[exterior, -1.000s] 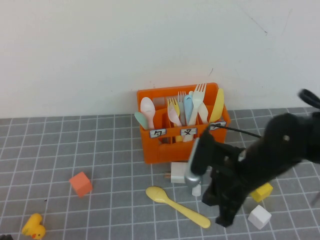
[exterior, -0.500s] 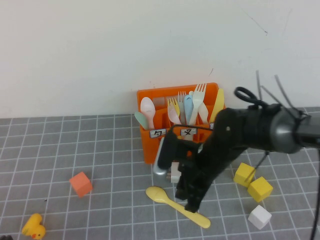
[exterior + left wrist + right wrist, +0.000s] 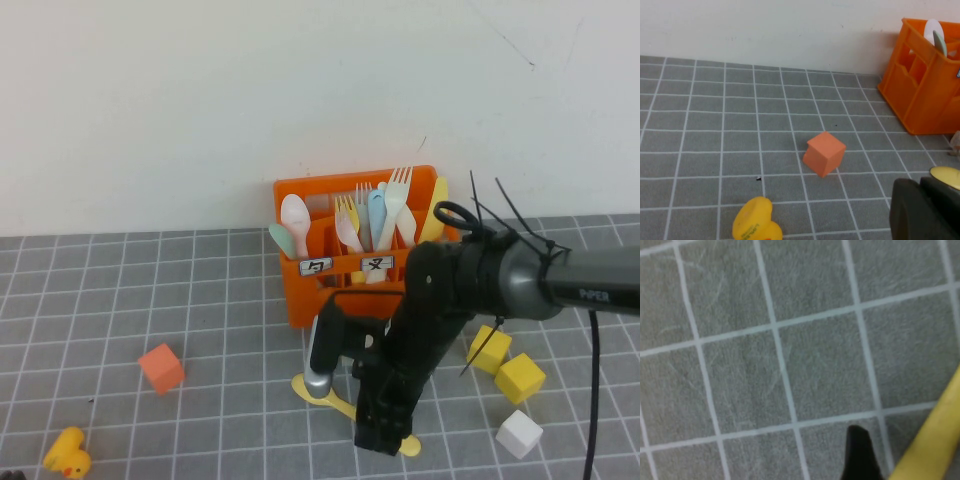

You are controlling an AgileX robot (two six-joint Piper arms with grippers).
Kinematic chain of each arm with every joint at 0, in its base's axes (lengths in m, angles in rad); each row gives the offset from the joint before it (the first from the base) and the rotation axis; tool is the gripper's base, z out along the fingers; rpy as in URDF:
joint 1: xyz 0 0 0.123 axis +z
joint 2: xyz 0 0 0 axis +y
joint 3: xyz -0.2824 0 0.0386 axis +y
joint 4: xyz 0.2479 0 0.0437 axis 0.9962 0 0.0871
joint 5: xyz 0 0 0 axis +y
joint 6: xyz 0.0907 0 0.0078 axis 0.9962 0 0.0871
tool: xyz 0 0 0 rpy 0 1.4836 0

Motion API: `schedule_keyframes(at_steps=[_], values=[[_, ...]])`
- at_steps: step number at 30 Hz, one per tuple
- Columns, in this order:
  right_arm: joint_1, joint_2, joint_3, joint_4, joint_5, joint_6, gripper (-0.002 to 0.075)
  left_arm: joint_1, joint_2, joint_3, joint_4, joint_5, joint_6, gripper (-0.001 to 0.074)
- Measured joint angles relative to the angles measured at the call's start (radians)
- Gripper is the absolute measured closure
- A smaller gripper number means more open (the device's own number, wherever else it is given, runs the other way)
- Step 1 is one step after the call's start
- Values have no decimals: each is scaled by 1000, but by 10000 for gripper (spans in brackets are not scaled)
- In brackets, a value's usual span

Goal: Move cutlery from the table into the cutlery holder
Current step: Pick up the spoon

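The white spoon's bowl point(image 3: 295, 212) is up above the holder's rim. The pale-yellow spoon point(image 3: 338, 403) will therefore lean there with its bowl in view when I lower it handle-first.
The pale-yellow spoon point(image 3: 336, 403) lies on the grey gridded table point(image 3: 200, 300) in front of the orange cutlery holder point(image 3: 300, 298). My right arm covers its middle, leaving the bowl and the handle tip point(image 3: 408, 446) showing. My right gripper point(image 3: 385, 432) is down at the handle, open. In the right wrist view one dark fingertip point(image 3: 860, 456) sits just beside the yellow handle point(image 3: 932, 437), apart from it. My left gripper point(image 3: 920, 212) is shut and empty, high above the table's near left. Its view shows the spoon's bowl point(image 3: 946, 176) and the holder point(image 3: 920, 100).
The holder has white and teal spoons, forks and a yellow knife point(image 3: 433, 212) in it. An orange cube point(image 3: 161, 367) and a yellow duck point(image 3: 66, 452) sit at the left. Two yellow cubes point(image 3: 520, 378) and a white cube point(image 3: 519, 434) sit right of my arm.
My right arm has swung left and come down over the spoon. Its gripper has dropped from above the table to the spoon's handle. The left arm has not moved.
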Motion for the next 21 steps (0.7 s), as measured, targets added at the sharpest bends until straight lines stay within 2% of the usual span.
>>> schedule_keyframes(at_steps=[21], values=[[10, 22, -9, -204, -30, -19, 308, 0, 0, 0, 0, 0, 4, 736]])
